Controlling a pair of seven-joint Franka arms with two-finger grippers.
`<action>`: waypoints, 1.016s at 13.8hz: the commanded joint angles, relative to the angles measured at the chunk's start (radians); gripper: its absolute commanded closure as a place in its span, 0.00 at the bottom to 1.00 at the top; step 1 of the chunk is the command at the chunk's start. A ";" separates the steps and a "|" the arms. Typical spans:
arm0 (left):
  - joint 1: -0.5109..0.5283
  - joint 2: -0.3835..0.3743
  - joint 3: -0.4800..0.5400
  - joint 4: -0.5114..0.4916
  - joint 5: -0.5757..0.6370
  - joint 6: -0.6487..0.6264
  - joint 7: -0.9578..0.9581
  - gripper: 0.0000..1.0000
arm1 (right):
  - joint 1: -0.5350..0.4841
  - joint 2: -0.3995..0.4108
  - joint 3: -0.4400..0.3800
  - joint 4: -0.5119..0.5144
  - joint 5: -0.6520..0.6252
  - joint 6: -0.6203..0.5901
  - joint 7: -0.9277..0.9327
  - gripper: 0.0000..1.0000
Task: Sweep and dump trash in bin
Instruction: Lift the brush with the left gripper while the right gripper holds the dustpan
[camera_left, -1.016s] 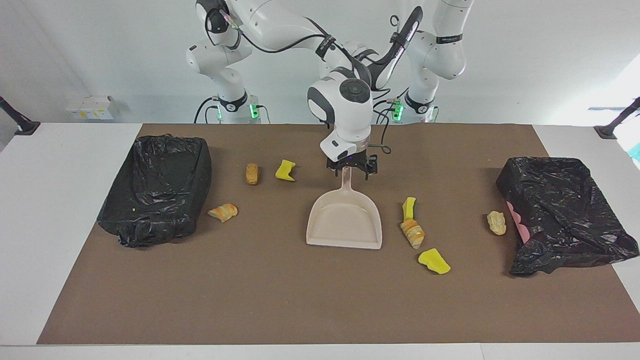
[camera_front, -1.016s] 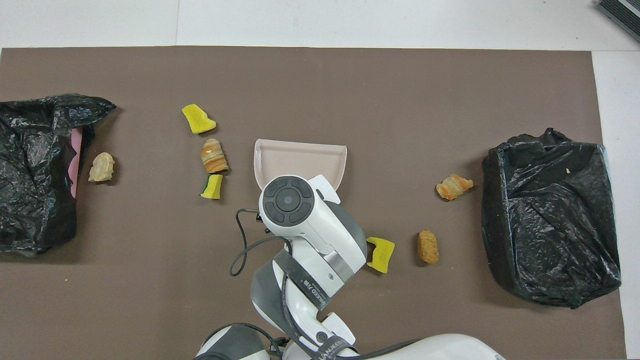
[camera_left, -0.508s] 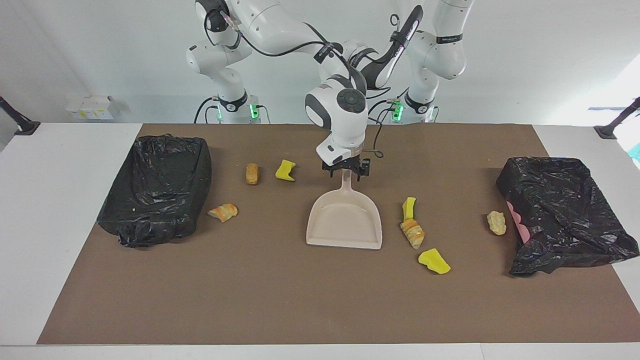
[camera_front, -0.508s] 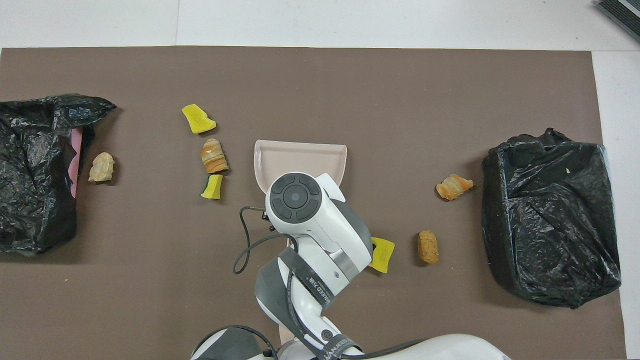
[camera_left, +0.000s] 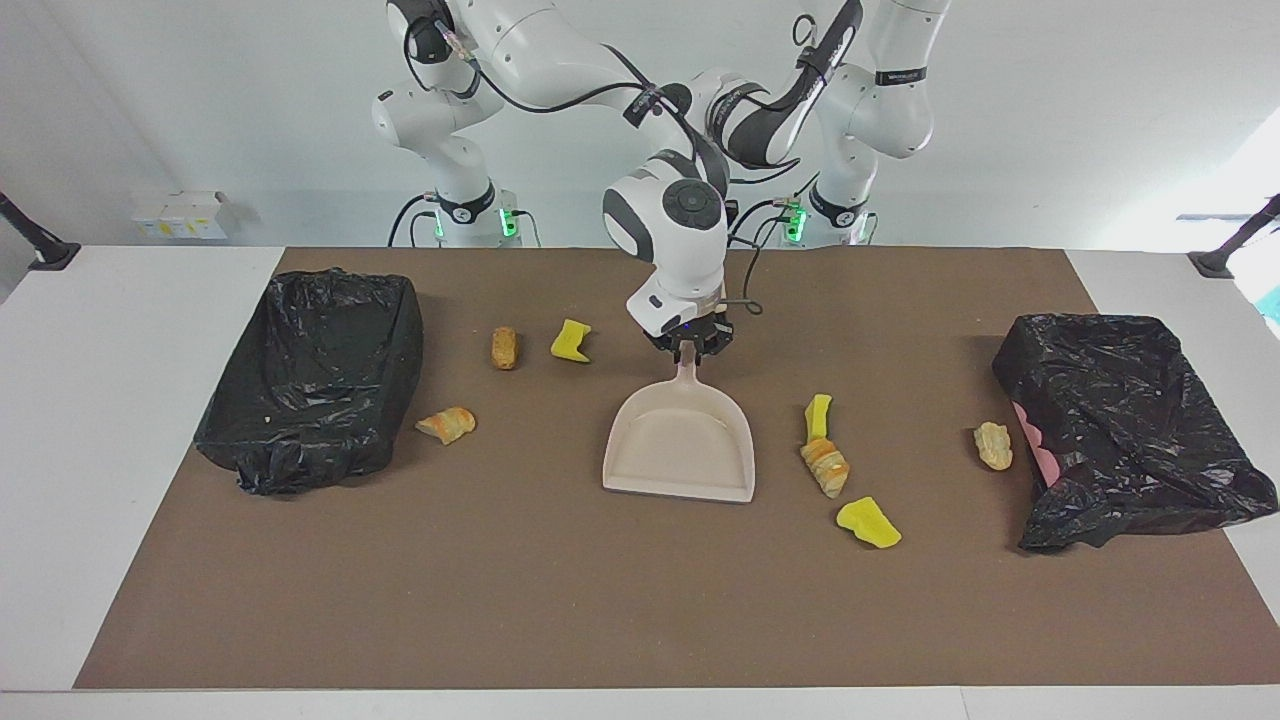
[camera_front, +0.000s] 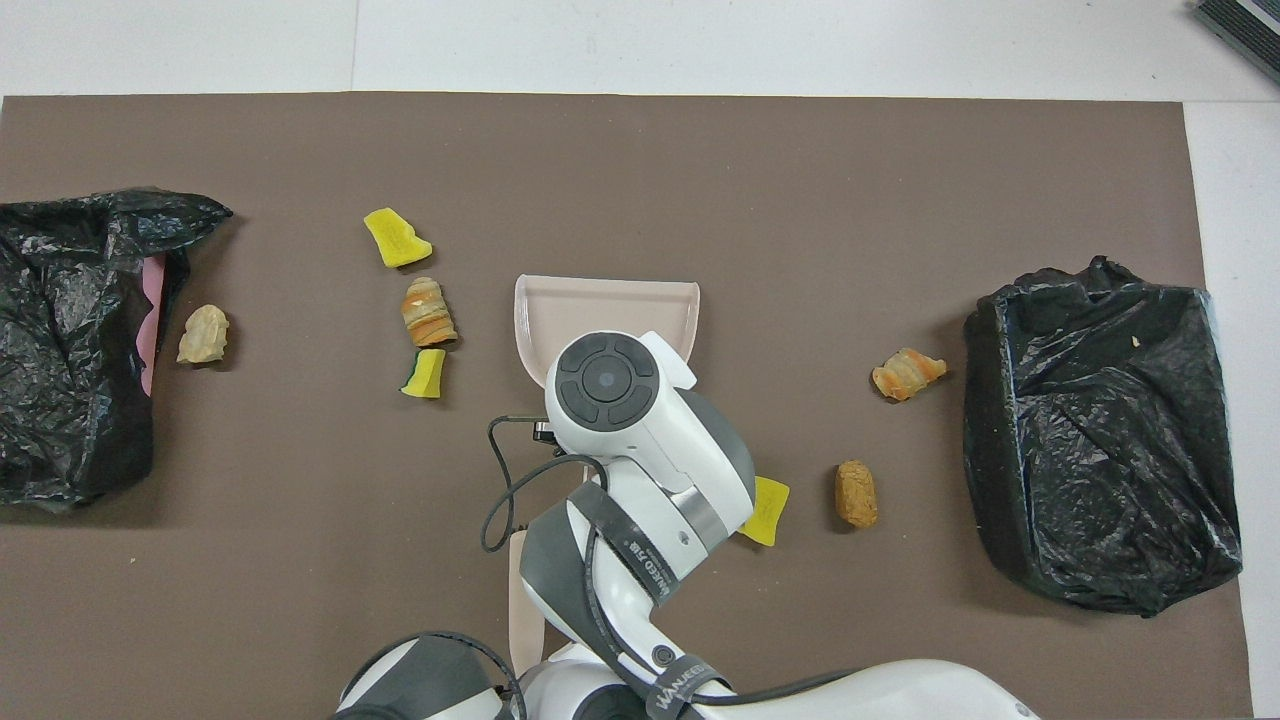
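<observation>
My right gripper should keep hold of the dustpan's handle (camera_left: 686, 372) and turn the beige dustpan's opening (camera_left: 679, 490) toward the trash on my left gripper's side, since it points past that trash.
The beige dustpan (camera_left: 680, 445) lies mid-table with its handle toward the robots; it also shows in the overhead view (camera_front: 606, 305). My right gripper (camera_left: 688, 350) is shut on the handle's end. Several trash pieces lie on the brown mat. A tan lump (camera_left: 505, 347), a yellow chunk (camera_left: 571, 340) and a pastry (camera_left: 447, 424) lie toward the right arm's end. A yellow-green piece (camera_left: 818, 415), a pastry (camera_left: 826, 467), a yellow chunk (camera_left: 868, 521) and a tan lump (camera_left: 993, 445) lie toward the left arm's end. My left gripper is hidden; a beige strip (camera_front: 523, 590) shows beside the left arm (camera_front: 430, 680).
A black-bagged bin (camera_left: 320, 370) stands at the right arm's end of the mat. A second black bag (camera_left: 1120, 430) with some pink showing lies at the left arm's end, next to the tan lump. The brown mat (camera_left: 560, 600) covers the table's middle.
My right gripper's fingers closed from wide open onto the dustpan handle, and the pan shifted slightly toward the right arm's end. The beige strip by the left arm came farther into the overhead view.
</observation>
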 joint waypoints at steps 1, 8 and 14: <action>0.058 -0.069 0.027 -0.047 0.013 -0.022 0.048 1.00 | -0.005 -0.031 0.013 -0.053 -0.009 0.010 -0.149 0.75; 0.207 -0.149 0.027 -0.114 0.069 -0.028 0.168 1.00 | -0.024 -0.028 0.013 -0.050 -0.010 -0.004 -0.295 0.13; 0.398 -0.138 0.027 -0.063 0.101 -0.011 0.203 1.00 | -0.025 -0.028 0.013 -0.052 -0.007 -0.004 -0.304 1.00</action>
